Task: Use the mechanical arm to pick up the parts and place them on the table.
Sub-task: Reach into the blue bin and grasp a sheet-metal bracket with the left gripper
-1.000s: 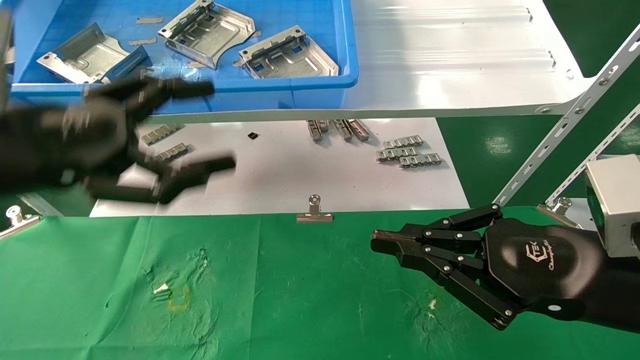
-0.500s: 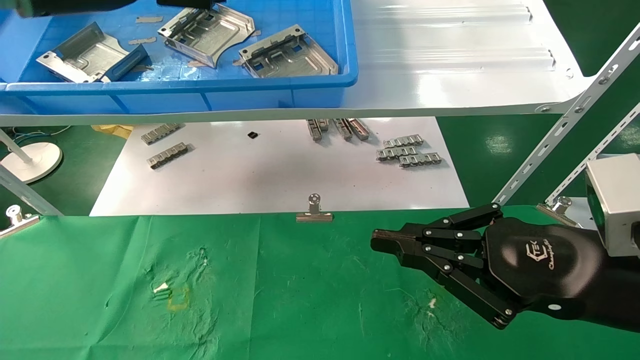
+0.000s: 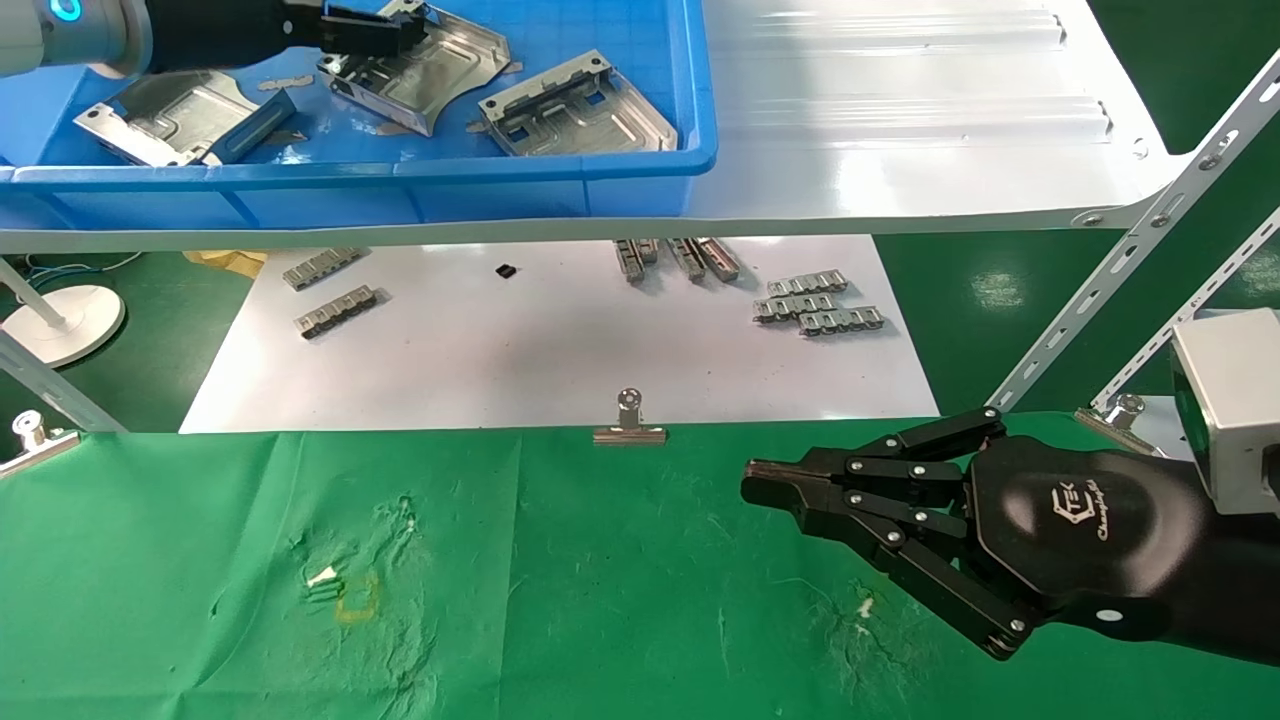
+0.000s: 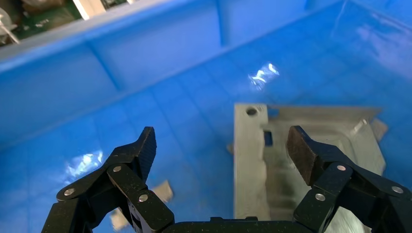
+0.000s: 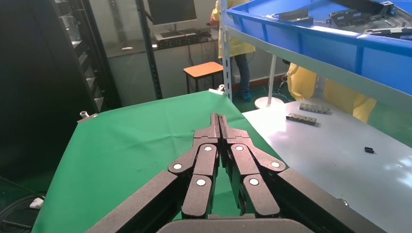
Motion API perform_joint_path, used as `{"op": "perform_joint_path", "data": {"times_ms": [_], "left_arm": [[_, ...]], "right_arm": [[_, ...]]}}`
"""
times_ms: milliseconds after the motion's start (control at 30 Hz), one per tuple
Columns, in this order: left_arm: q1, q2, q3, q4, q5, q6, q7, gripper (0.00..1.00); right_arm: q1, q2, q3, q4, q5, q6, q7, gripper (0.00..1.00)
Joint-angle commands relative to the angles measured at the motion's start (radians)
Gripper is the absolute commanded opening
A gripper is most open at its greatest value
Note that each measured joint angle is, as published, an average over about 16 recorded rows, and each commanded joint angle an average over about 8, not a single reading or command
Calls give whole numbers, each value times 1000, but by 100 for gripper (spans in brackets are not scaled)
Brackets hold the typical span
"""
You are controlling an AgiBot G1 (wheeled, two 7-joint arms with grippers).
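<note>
Flat grey strips (image 3: 391,128) stick out from under the middle part (image 3: 434,74), so I expect them to stay on the blue bin's bottom when I lift the middle part.
Three silvery parts lie in the blue bin: one at the left (image 3: 170,115), one in the middle (image 3: 445,65) and one at the right (image 3: 575,110). My left gripper (image 3: 375,30) is open inside the bin, just over the middle part's left end. In the left wrist view the left gripper (image 4: 223,148) straddles that part's flat rim (image 4: 250,160) and holds nothing. My right gripper (image 3: 760,485) is shut and empty, hovering over the green table (image 3: 600,580). It also shows in the right wrist view (image 5: 218,119).
The blue bin (image 3: 560,175) stands on a glossy white shelf (image 3: 900,130). Below it a white board (image 3: 560,350) carries small grey link strips (image 3: 815,305). A binder clip (image 3: 628,425) sits at the table's far edge. Slanted metal struts (image 3: 1130,250) run at the right.
My left arm has risen from in front of the shelf into the blue bin and come down over the middle part. The right arm has not moved.
</note>
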Motion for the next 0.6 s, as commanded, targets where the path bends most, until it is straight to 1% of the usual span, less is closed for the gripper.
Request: {"op": "perform_joint_path", "data": {"times_ms": [33, 600], "left_arm": [[-5, 3, 4, 17, 6, 5, -5, 0], [-8, -14, 22, 22, 31, 62, 63, 0]], "right_arm": [[0, 0, 0, 0, 0, 0, 0, 100], [0, 0, 0, 0, 0, 0, 0, 100]]}}
